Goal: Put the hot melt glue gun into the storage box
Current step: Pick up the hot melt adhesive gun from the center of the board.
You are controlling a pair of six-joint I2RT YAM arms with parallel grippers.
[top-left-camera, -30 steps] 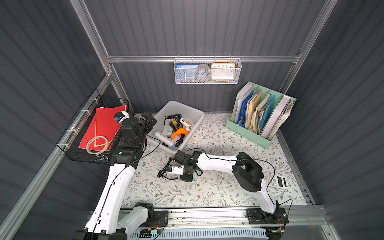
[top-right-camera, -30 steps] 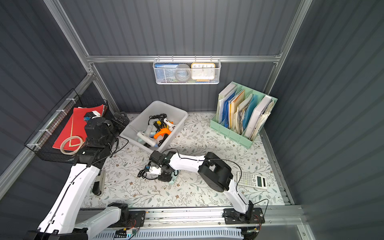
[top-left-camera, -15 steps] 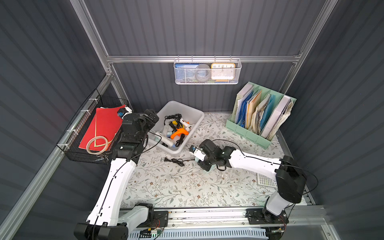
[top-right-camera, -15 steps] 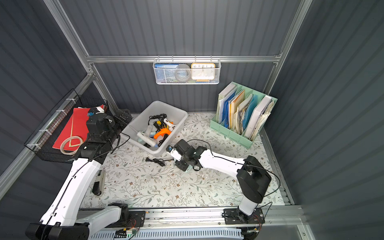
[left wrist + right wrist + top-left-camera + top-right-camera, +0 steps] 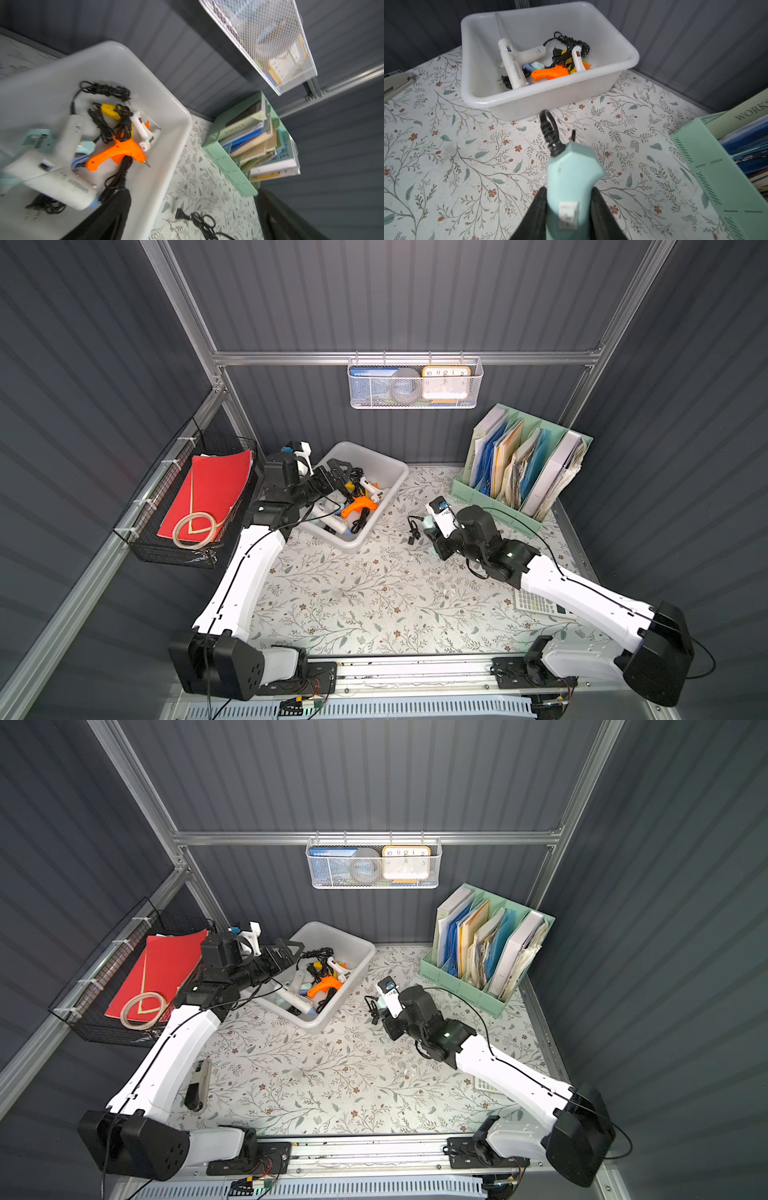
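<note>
The mint-blue gun's cord end sticks out free of my right gripper toward the box. My left gripper goes on coming before its fingers close on the cord.
My right gripper is shut on a mint-blue hot melt glue gun, gripping its handle from both sides. In both top views it hangs over the mat right of the storage box, gripper, gun. The gun's black cord trails toward the box. The whitish storage box holds several glue guns, among them an orange one, with tangled cords. My left gripper stands open over the box's left rim, holding nothing.
A mint-green file organiser full of folders stands at the back right, close behind my right wrist. A calculator lies under the right arm, a stapler by the left arm. A black wire basket and a white mesh basket hang on the walls.
My right gripper carried the mint-blue glue gun from the front-left of the mat rightward and back, its cord trailing. My left gripper swung over the box's left rim.
</note>
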